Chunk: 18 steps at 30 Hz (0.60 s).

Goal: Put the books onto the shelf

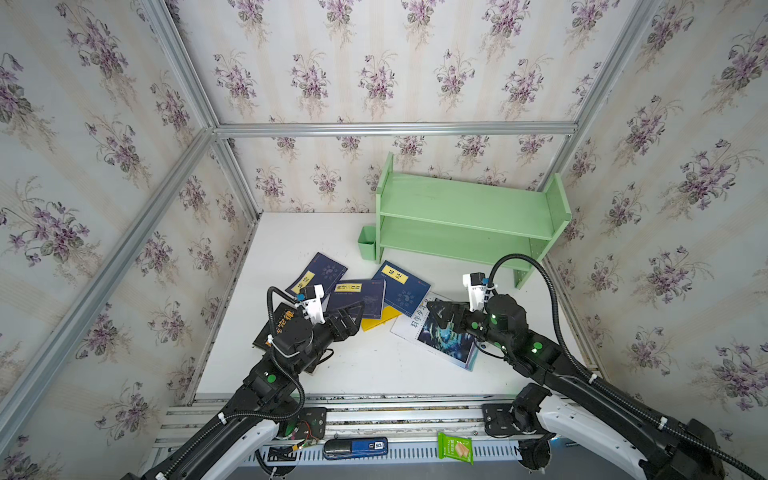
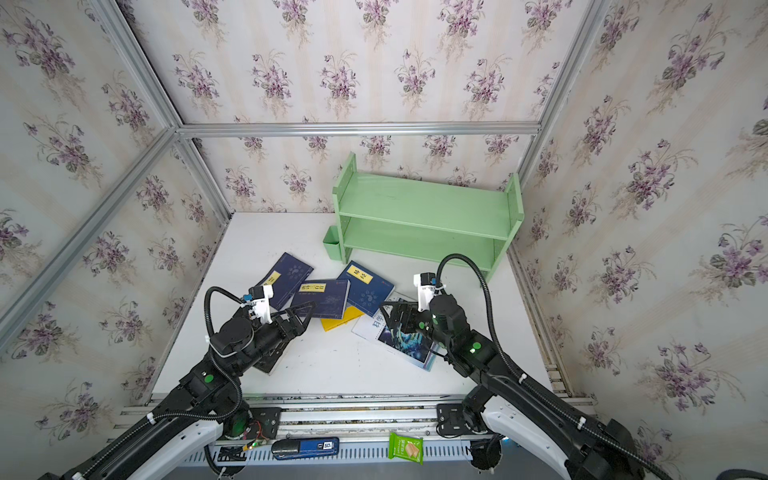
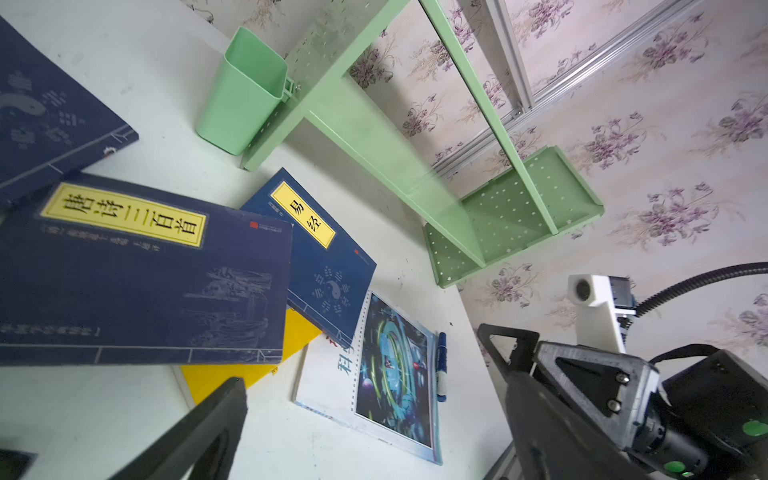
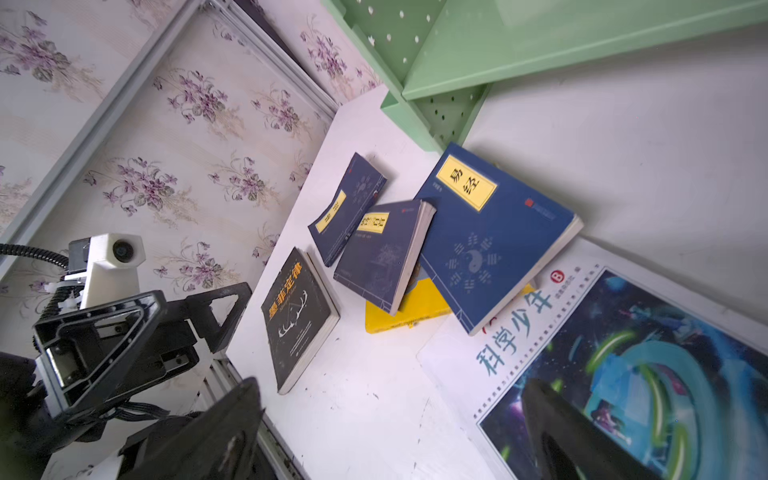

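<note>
The magazine's title edge (image 1: 409, 318) is under a navy book, so next my right gripper pulls back and grabs the magazine by its free near corner (image 1: 468, 365).
The pale green shelf (image 1: 469, 216) stands at the back right, both tiers bare. On the white table in front lie three navy books (image 1: 322, 272) (image 1: 361, 297) (image 1: 401, 286), overlapping, with a yellow book (image 1: 380, 318) partly under them. A black book (image 4: 299, 316) lies at the left, beneath my left arm. The white-and-blue magazine (image 1: 440, 340) lies at the right. My left gripper (image 1: 352, 316) is open beside the middle navy book, holding nothing. My right gripper (image 1: 440, 316) is open above the magazine's near corner, also holding nothing.
A small green cup (image 1: 367, 242) hangs on the shelf's left side. A blue-and-white marker pen (image 3: 441, 365) lies along the magazine's edge. A blue-black device (image 1: 355, 448) and a green snack packet (image 1: 455, 448) rest on the front rail. Papered walls close in on three sides.
</note>
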### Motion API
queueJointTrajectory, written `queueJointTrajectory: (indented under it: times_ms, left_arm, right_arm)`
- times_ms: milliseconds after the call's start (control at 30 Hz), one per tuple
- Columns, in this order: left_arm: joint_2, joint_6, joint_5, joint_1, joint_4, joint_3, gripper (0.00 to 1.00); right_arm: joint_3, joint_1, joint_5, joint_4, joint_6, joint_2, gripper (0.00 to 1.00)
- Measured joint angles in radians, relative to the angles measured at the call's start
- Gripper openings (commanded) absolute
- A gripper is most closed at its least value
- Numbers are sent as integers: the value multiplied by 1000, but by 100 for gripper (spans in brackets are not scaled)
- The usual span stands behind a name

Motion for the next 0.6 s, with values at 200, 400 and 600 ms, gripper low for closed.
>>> queueJointTrajectory:
  times_ms: [200,400,600]
  left_arm:
    - [24,-60,-56,-102,-17,24,99]
    - [30,-73,-79,-111,-18,46,99]
    - [40,-113,-101,-111,-24,3,99]
  right_arm:
    - [64,117,-4,18,16,74,100]
    - [64,128,40,-13,53,45,100]
    - [-3,85,125,-56,124,-18,98]
